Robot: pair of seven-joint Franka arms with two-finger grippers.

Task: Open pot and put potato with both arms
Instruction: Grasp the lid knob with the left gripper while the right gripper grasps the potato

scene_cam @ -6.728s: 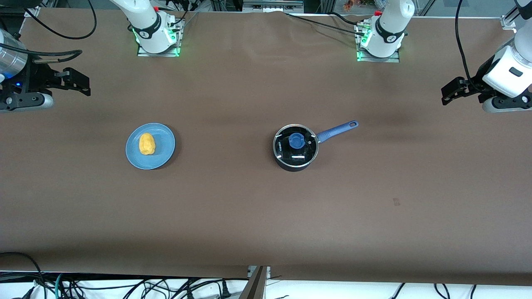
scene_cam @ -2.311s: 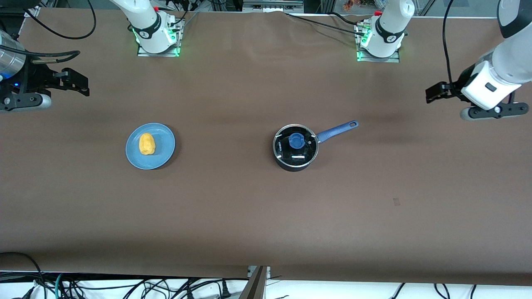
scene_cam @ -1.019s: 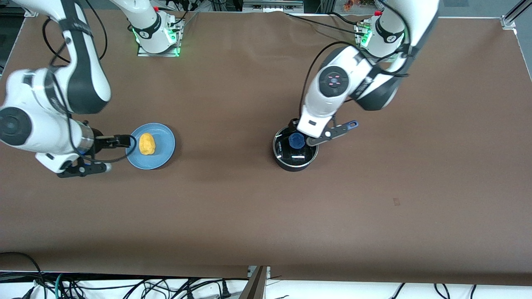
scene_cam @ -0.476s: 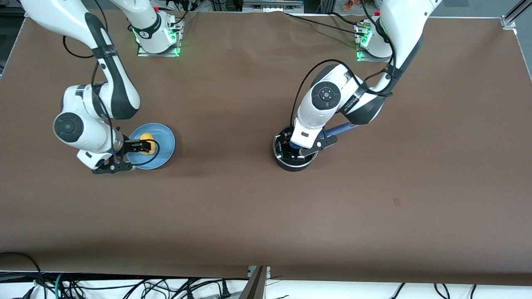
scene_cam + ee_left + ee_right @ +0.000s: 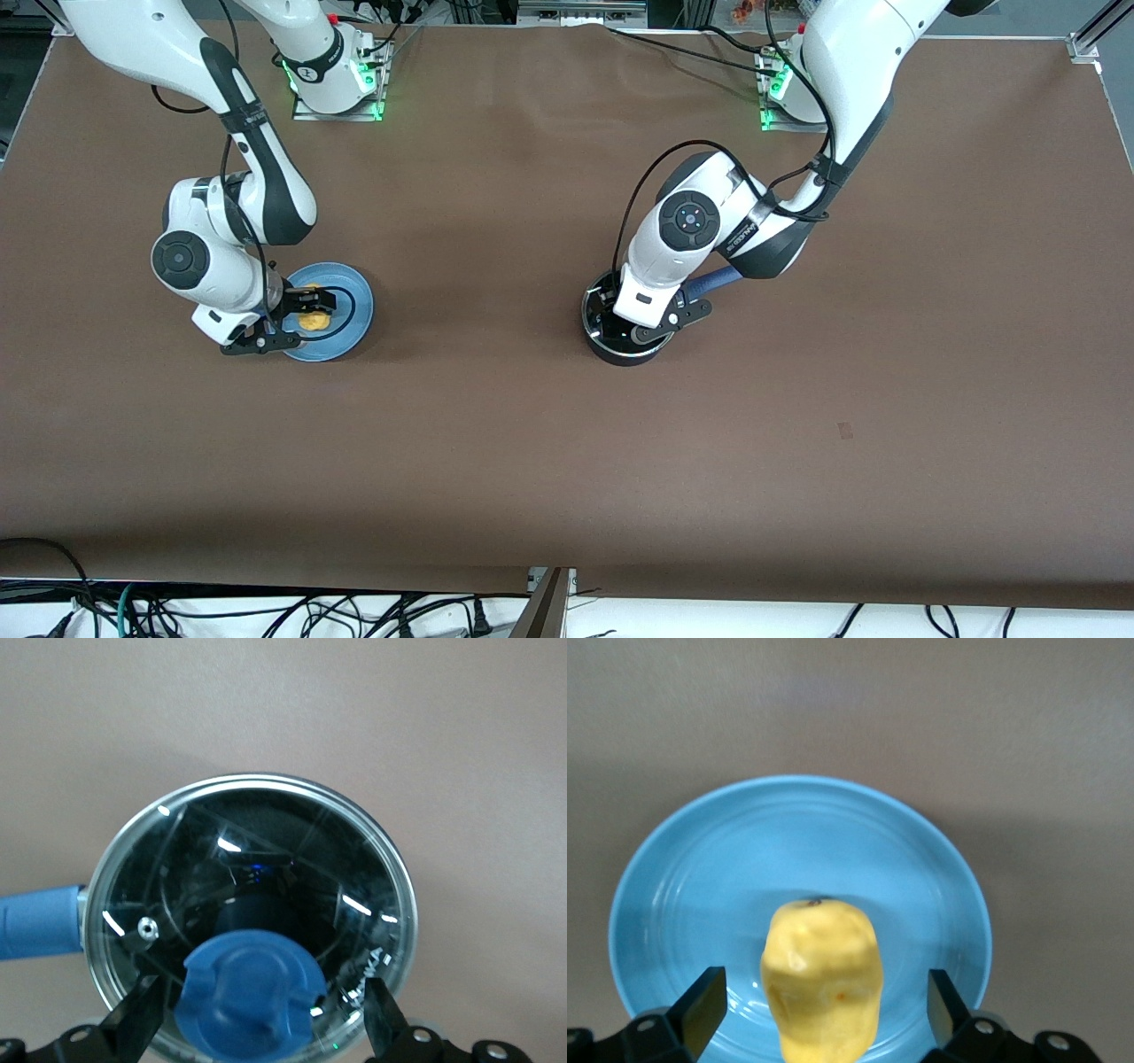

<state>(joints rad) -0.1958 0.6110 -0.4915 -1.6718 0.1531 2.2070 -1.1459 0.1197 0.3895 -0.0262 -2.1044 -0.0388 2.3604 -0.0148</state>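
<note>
I can see only dark through the glass lid [image 5: 602, 322]. I should expect the black pot [image 5: 622, 355] to be empty when I bring the yellow potato over.
The black pot [image 5: 620, 352] stands mid-table with its glass lid [image 5: 257, 868] on; its blue handle [image 5: 719, 279] points toward the left arm's base. My left gripper [image 5: 633, 310] is low over the lid, open, with one finger on each side of the blue knob [image 5: 251, 992] and clear gaps between. The yellow potato [image 5: 311, 322] lies on the light-blue plate [image 5: 353, 306] toward the right arm's end. My right gripper [image 5: 306, 313] is open over it. In the right wrist view the potato [image 5: 824, 979] lies between the open fingers [image 5: 702, 1005], apart from both.
The brown table cover [image 5: 496, 425] is bare around the pot and the plate. The arm bases [image 5: 337, 84] stand along the table edge farthest from the front camera. Cables [image 5: 266, 611] hang below the near edge.
The left arm has drawn in and both arms have come lower. The left gripper has settled around the lid knob and the right gripper around the potato. Pot, lid, plate and potato have not moved.
</note>
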